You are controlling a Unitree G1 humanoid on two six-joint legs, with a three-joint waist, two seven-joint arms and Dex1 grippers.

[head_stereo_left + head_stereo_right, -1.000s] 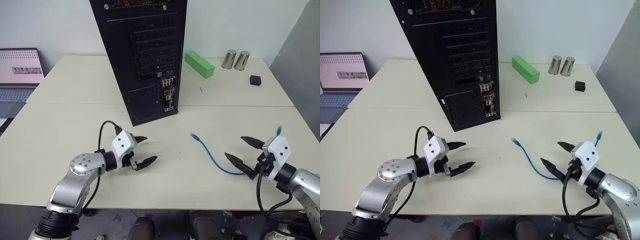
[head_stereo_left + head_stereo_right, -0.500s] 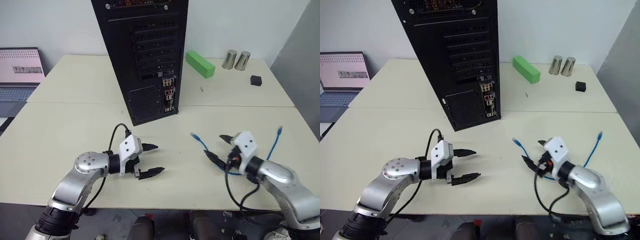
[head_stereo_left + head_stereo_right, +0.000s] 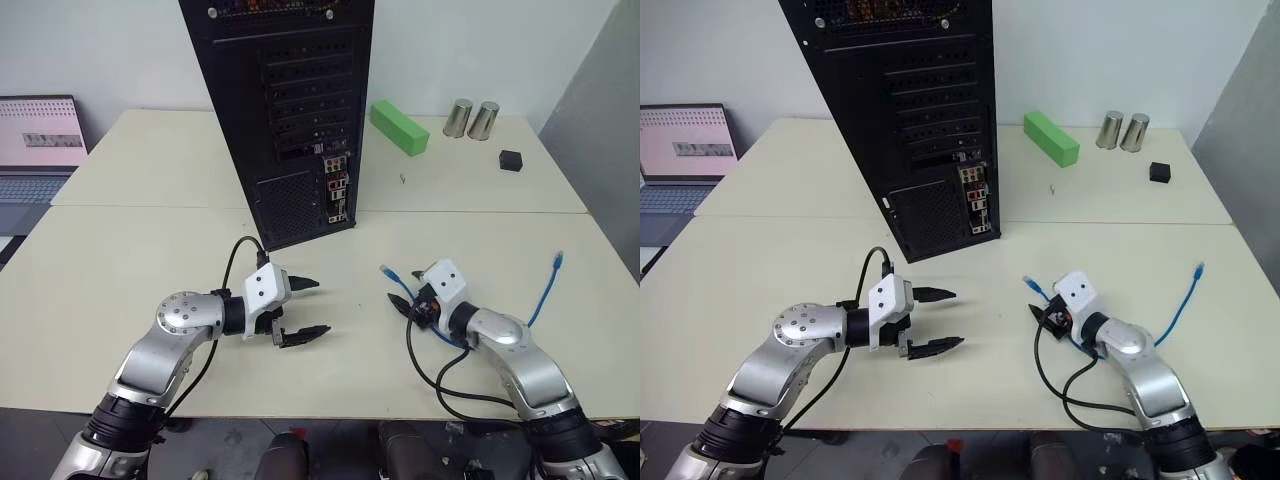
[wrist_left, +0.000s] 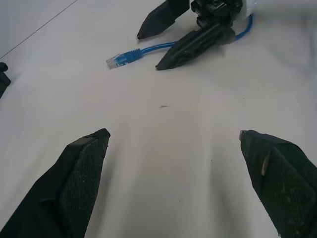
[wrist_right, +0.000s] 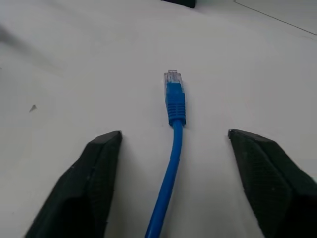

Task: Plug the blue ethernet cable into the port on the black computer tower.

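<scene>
The other plug (image 3: 558, 261) will turn but stay behind when I carry the near plug to the tower, because the cord lies in a slack curve.
The blue ethernet cable (image 3: 545, 290) lies on the table, its near plug (image 5: 173, 79) pointing toward the black computer tower (image 3: 290, 120). The other plug rests at the right. My right gripper (image 5: 174, 134) is low over the table just behind the near plug. It is open, one finger on each side of the cord and neither touching it. My left gripper (image 3: 318, 307) hovers open and empty to the left, pointing at the right one. The port sits in the coloured connector strip (image 3: 337, 190) low on the tower's rear panel.
A green block (image 3: 400, 127), two metal cans (image 3: 472, 118) and a small black cube (image 3: 511, 160) stand at the back right. A laptop (image 3: 40, 150) sits at the far left. Black arm cables (image 3: 430, 370) loop on the table near my right forearm.
My right gripper has swept left and forward from the table's right side to straddle the cable behind its plug, and its fingers have narrowed. The left gripper has moved a little to the right and turned slightly.
</scene>
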